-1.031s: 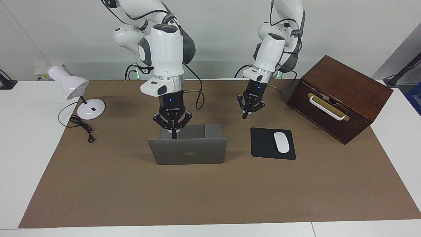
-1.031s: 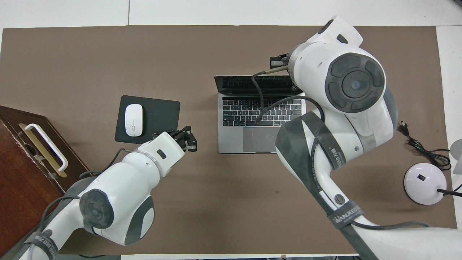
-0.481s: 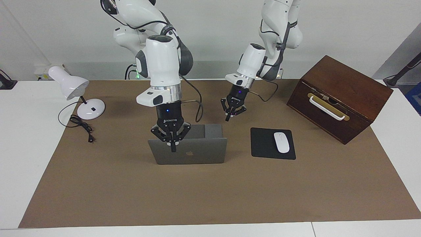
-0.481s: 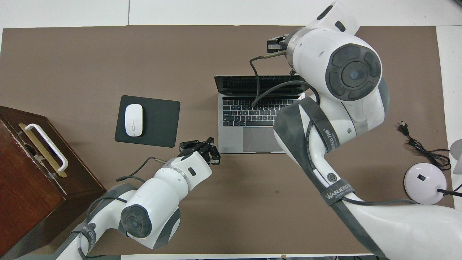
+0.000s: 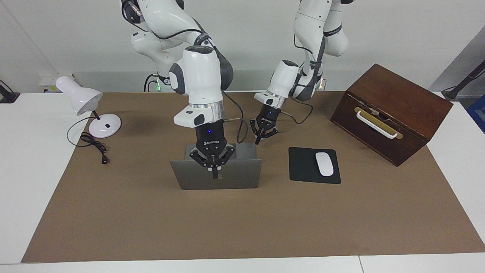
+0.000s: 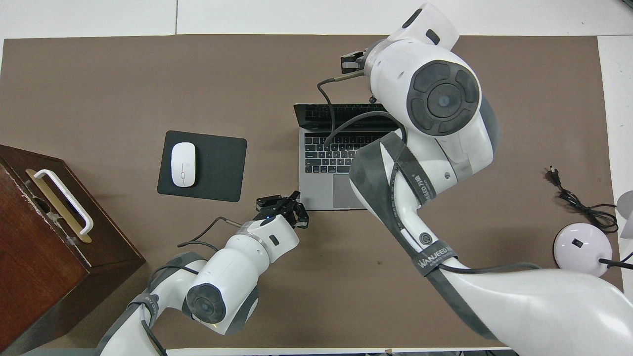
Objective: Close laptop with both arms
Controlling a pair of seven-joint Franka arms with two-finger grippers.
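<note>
Next, my right gripper pulls back from beyond the laptop lid's outer side (image 5: 241, 175) and folds the lid onto the keyboard (image 6: 332, 155) while my left gripper steadies the laptop's base.
The silver-grey laptop (image 5: 242, 175) (image 6: 326, 148) stands open on the brown mat, lid upright with its outer face away from the robots. My right gripper (image 5: 215, 175) is shut and hangs at the lid's outer face. Its tip reaches below the lid's top edge at the middle and covers the logo. Whether it touches the lid I cannot tell. In the overhead view the wrist hides most of the right gripper (image 6: 353, 62). My left gripper (image 5: 257, 142) (image 6: 296, 202) is shut and empty, low by the base's corner toward the left arm's end.
A black mouse pad (image 5: 303, 168) with a white mouse (image 5: 324, 163) lies beside the laptop toward the left arm's end. A dark wooden box (image 5: 390, 110) with a white handle stands beside it. A white desk lamp (image 5: 91, 102) and its cable (image 5: 93, 146) sit at the right arm's end.
The right gripper slid along to the lid's middle. The left gripper swung from near the mouse pad to the laptop's base corner.
</note>
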